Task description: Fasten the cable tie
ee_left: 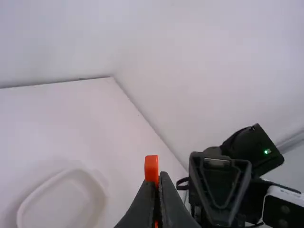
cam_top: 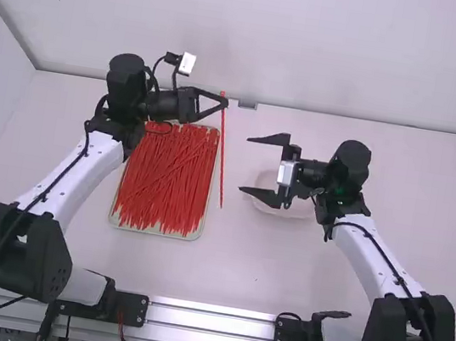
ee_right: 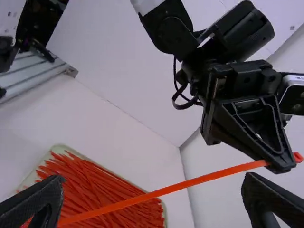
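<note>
The strap (cam_top: 223, 158) is thin and flat as it runs from its held head (cam_top: 223, 94), so it will curve into a smooth loop when I bring its tail back.
My left gripper (cam_top: 222, 97) is shut on the head end of one red cable tie (cam_top: 224, 153), which hangs down past the right edge of the tray. In the left wrist view the tie's orange head (ee_left: 151, 168) sticks out between the closed fingers. The right wrist view shows that same tie (ee_right: 180, 187) running from the left gripper (ee_right: 285, 164) towards the pile. My right gripper (cam_top: 265, 166) is open, raised right of the tie and apart from it, jaws spread wide and pointing at it.
A beige tray (cam_top: 194, 236) holds a pile of several red cable ties (cam_top: 167, 178) at the table's left middle. A shallow white dish (cam_top: 297, 211) sits under the right gripper, also seen as the dish (ee_left: 61, 199). The back wall is close behind.
</note>
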Robot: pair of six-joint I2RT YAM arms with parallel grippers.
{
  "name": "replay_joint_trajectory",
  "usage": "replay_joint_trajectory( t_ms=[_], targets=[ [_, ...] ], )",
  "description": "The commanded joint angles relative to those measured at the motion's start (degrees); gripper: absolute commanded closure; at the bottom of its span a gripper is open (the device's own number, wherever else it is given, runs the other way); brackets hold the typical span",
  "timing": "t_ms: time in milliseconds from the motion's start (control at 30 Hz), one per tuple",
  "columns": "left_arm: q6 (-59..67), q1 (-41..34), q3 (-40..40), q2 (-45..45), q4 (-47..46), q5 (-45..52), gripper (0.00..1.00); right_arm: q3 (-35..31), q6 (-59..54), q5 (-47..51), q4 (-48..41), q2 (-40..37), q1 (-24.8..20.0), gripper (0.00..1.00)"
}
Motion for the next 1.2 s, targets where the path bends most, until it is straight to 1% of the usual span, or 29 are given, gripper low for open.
replay_joint_trajectory(
  t_ms=[0,533,733,867,900,1067,1167],
  targets=[
    [-0.3,0.5,1.8,0.1,-0.3,-0.9,0.98,1.3,-3.8,-1.7,-0.1,0.2,0.1,0.00],
    [-0.3,0.6,1.8,0.2,-1.2,-0.8,0.98,1.3,-5.2,-2.2,-0.1,0.2,0.1,0.00],
    [-0.3,0.6,2.6,1.9,-1.5,-0.2,0.98,1.3,-5.2,-2.1,-0.3,0.2,0.1,0.00],
    [-0.3,0.6,6.3,5.0,-2.2,2.7,0.98,1.3,-5.2,-2.2,-0.3,0.2,0.1,0.00],
    [-0.3,0.6,8.2,6.3,-4.0,2.7,0.98,1.3,-5.2,-2.3,-0.3,0.2,0.1,0.00],
    [-0.3,0.6,12.2,9.0,-7.4,2.7,0.98,1.3,-5.2,-3.4,-0.3,0.2,0.1,0.00],
    [-2.0,1.9,15.6,11.9,-7.8,6.0,0.98,1.3,-5.1,-3.4,-0.3,0.2,0.1,0.00]
  ],
)
